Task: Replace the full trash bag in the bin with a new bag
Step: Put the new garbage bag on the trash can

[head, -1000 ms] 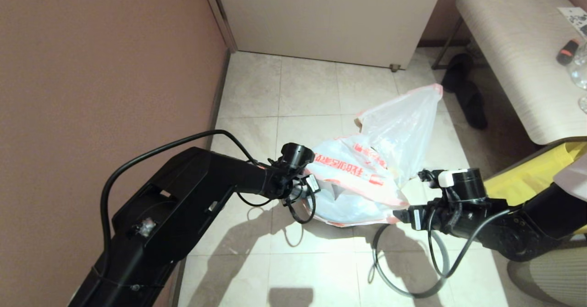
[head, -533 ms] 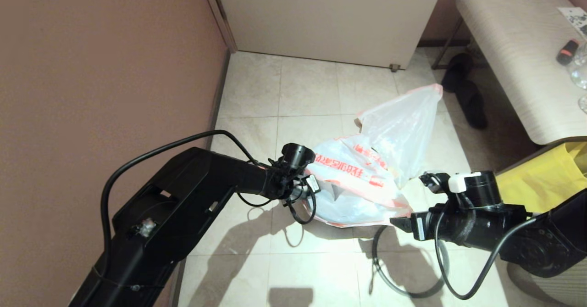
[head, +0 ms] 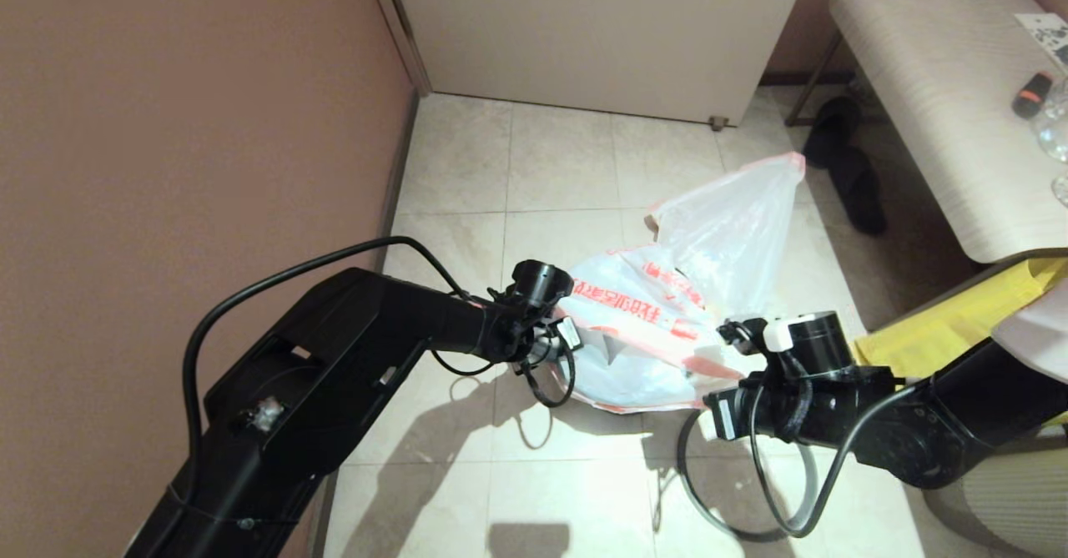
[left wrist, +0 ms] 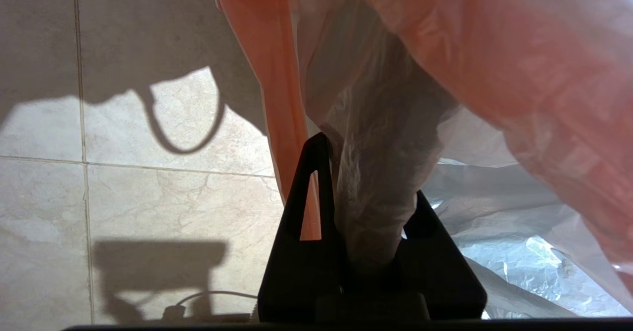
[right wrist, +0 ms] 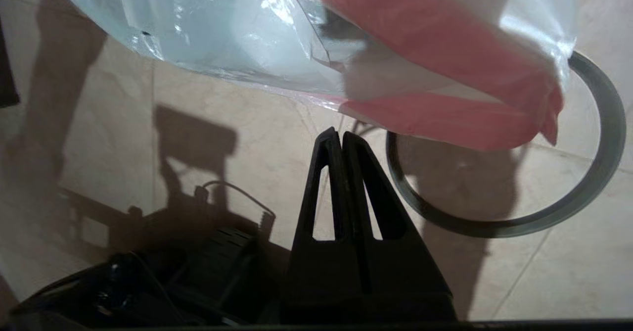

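The new bag's pink edge (head: pixel 646 338) lies over its opening, so my right gripper should reach in under that pink edge (head: pixel 691 369) and push it back to spread the bag.
The new bag (head: pixel 642 324), translucent white with bold red characters, hangs low over the tiled floor. My left gripper (head: pixel 563 334) is shut on a bunched fold of it (left wrist: pixel 376 172) at the bag's left side. A plain translucent part with a pink top edge (head: pixel 738 220) rises behind; I cannot tell whether it belongs to the same bag. My right gripper (right wrist: pixel 341 135) is shut and empty, just below the bag's pink edge (right wrist: pixel 445 123) and apart from it. The bin's grey hoop (right wrist: pixel 583 197) lies on the floor beside it. The ribbed bin stands at the lower right edge, and the full trash bag is out of view.
A brown wall (head: pixel 192 124) runs close along the left arm. A pale door (head: pixel 601 32) closes the back. A bench (head: pixel 934 99) stands at the right with black slippers (head: pixel 847 166) under it. A yellow bag (head: pixel 951 333) lies behind the right arm.
The right gripper went from open to shut with nothing in it. Its arm drew back to the right, then came in leftward close under the bag. The left arm held still.
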Controlling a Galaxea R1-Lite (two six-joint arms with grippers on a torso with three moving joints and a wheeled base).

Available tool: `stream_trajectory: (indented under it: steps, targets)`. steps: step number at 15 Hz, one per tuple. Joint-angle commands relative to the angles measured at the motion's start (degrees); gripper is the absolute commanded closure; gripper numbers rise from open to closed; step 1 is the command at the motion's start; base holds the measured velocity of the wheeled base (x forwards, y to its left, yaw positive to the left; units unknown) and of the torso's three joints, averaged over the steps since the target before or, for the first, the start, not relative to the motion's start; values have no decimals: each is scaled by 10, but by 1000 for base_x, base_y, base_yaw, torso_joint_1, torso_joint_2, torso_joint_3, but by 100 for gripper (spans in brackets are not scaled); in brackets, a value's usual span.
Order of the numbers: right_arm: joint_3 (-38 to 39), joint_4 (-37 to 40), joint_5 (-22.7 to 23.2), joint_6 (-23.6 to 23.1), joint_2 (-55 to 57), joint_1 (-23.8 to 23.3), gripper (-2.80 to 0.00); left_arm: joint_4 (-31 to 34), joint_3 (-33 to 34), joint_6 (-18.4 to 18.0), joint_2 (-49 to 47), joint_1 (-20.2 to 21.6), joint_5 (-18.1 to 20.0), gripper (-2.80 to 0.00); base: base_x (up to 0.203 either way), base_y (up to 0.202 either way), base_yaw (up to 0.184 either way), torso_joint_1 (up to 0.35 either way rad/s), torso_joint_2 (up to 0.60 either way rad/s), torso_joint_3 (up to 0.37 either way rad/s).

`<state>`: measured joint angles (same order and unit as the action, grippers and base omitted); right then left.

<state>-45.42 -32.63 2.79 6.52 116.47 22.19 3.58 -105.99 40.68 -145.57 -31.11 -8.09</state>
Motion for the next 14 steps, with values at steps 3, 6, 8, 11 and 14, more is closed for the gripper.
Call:
stream_trajectory:
  steps: [3, 6, 8, 11, 14]
  targets:
    - [-24, -14, -8, 1, 42, -1, 0, 1, 4, 3, 4, -3, 0, 0, 0, 0, 0, 0, 0, 0]
    - [-78, -16, -18, 1, 76, -12, 0, 1, 30, 2, 20, -23, 1, 0, 0, 0, 0, 0, 0, 0]
    - [-102, -16, -43, -18, 103, -31, 0, 0, 38, 2, 28, -32, 0, 0, 0, 0, 0, 0, 0, 0]
    - [-91, -16, -52, -24, 98, -46, 0, -2, 39, 2, 27, -32, 0, 0, 0, 0, 0, 0, 0, 0]
    - [-47, -16, -51, -21, 37, -49, 0, -18, 42, -1, 24, -32, -1, 0, 0, 0, 0, 0, 0, 0]
